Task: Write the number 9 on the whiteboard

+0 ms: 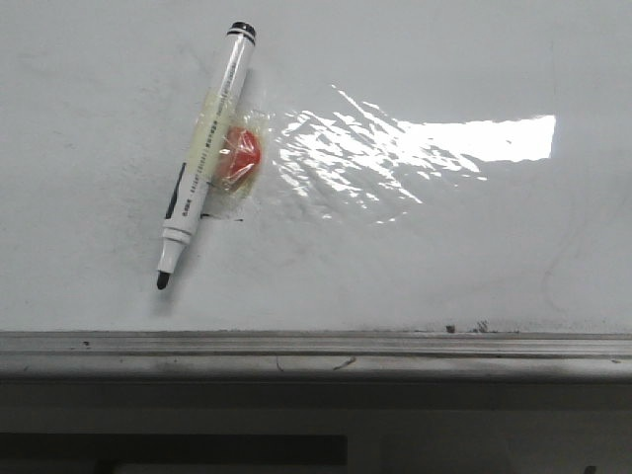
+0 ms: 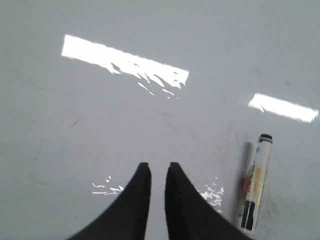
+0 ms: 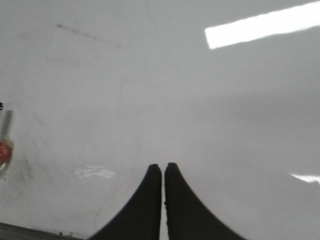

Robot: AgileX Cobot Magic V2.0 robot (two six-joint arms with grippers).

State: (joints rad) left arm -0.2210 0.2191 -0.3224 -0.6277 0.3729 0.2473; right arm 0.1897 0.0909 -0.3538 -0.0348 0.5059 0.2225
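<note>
My left gripper should pick up the marker [image 1: 202, 158] and offer its back end [image 1: 241, 33] to my right gripper, because it lies flat, closer to my left gripper than to my right gripper.
The whiteboard [image 1: 444, 247] is glossy white with faint smudges and bright glare. No number 9 shows on it in any view. A white marker [image 1: 202, 158] with a black tip lies slanted on the board, taped to a red round piece [image 1: 239, 156]. The marker also shows in the left wrist view [image 2: 256, 185], beside and apart from my left gripper [image 2: 159, 166], whose jaws stand a narrow gap apart and hold nothing. My right gripper [image 3: 163, 166] is shut and empty over bare board. Neither gripper shows in the front view.
A grey metal ledge [image 1: 316, 346] runs along the board's near edge. A tiny short black dash [image 1: 222, 214] sits beside the marker. The red piece [image 3: 4, 150] shows at the edge of the right wrist view. Glare patches [image 1: 415, 148] lie right of the marker.
</note>
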